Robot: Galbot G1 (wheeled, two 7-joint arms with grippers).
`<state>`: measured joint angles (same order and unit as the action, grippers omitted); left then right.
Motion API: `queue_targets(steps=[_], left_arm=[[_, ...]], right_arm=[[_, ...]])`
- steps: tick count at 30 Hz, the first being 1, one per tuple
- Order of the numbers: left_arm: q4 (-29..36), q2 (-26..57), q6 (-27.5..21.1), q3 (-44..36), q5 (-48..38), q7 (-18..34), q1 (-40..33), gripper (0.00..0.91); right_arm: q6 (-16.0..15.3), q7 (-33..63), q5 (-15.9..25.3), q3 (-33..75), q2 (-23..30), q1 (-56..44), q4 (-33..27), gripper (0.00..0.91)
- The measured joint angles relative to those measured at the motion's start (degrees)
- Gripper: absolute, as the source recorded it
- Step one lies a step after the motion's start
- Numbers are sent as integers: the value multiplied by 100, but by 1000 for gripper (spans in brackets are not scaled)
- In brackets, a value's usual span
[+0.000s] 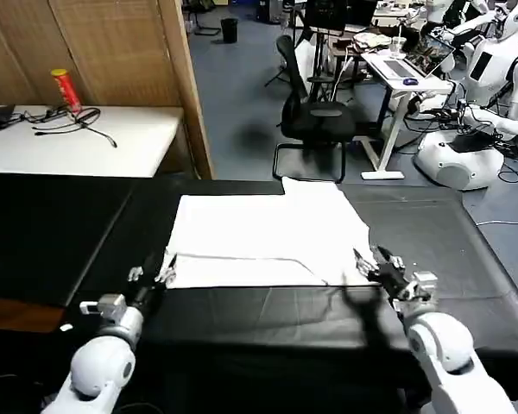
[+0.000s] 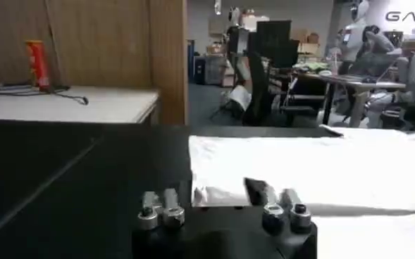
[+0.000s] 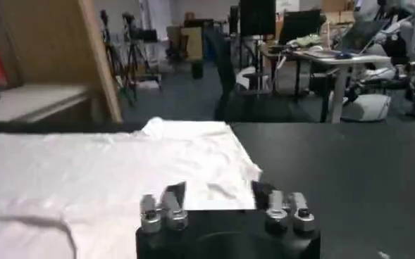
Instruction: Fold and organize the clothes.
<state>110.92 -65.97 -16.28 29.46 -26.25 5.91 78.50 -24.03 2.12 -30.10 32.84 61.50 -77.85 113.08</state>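
Observation:
The whole shirt (image 1: pixel 259 237) will slide toward me and stay spread when I pull its hem, because the white T-shirt's far edge (image 1: pixel 233 196) lies flat and free.
The clothes are one white T-shirt (image 1: pixel 268 233) lying flat, plain side up, in the middle of the black table (image 1: pixel 60 233). A sleeve sticks out at its far right corner. My left gripper (image 1: pixel 153 274) is open at the shirt's near left corner. In the left wrist view that gripper (image 2: pixel 218 197) has the shirt's (image 2: pixel 313 169) corner edge between its spread fingers. My right gripper (image 1: pixel 375 260) is open at the near right corner. In the right wrist view this gripper (image 3: pixel 218 193) straddles the hem of the shirt (image 3: pixel 108 176).
Bare black tabletop lies on both sides of the shirt and along the near edge. Behind it at the left are a white table (image 1: pixel 86 142) with a red can (image 1: pixel 66 90) and cables, and a wooden partition (image 1: pixel 183 78). An office chair (image 1: pixel 315 116) stands beyond.

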Motion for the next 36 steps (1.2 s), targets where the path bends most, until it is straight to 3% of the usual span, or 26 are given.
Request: queue_targets(steps=[2,6,14,17,19,20,23,24,25,27,32,36], left_arm=[[70,0,-58,36,-86,-10,108,878],[126,-4,-162,101,-435,-20,257,878],[69,1,-299,119,-528,-17,346,878],[44,11,-334,123,-514,-8,391,761],[33,23,-337,124,-511,-8,422,644],[30,25,-337,126,-510,-8,431,634],[29,26,-337,125,-506,-25,458,429],[30,28,-337,126,-504,-31,466,254],[30,30,-337,125,-500,-35,470,146],[30,41,-339,119,-490,-37,471,0],[9,58,-350,86,-425,-34,441,0],[72,93,-435,71,-103,61,492,0]], right_arm=[[1,18,-3,43,-1,-87,6,878],[12,38,-24,86,32,-164,-30,741],[14,37,1,35,159,-185,-188,683],[20,36,5,13,199,-166,-287,566],[37,31,7,2,215,-149,-358,546],[41,28,8,-2,224,-141,-393,536],[54,22,16,-21,245,-113,-493,312],[60,20,19,-25,250,-108,-511,195],[64,19,23,-30,253,-107,-528,98],[70,17,27,-40,258,-109,-548,78],[63,89,41,-63,279,-169,-502,49],[-185,338,40,-54,257,-297,-298,39]])
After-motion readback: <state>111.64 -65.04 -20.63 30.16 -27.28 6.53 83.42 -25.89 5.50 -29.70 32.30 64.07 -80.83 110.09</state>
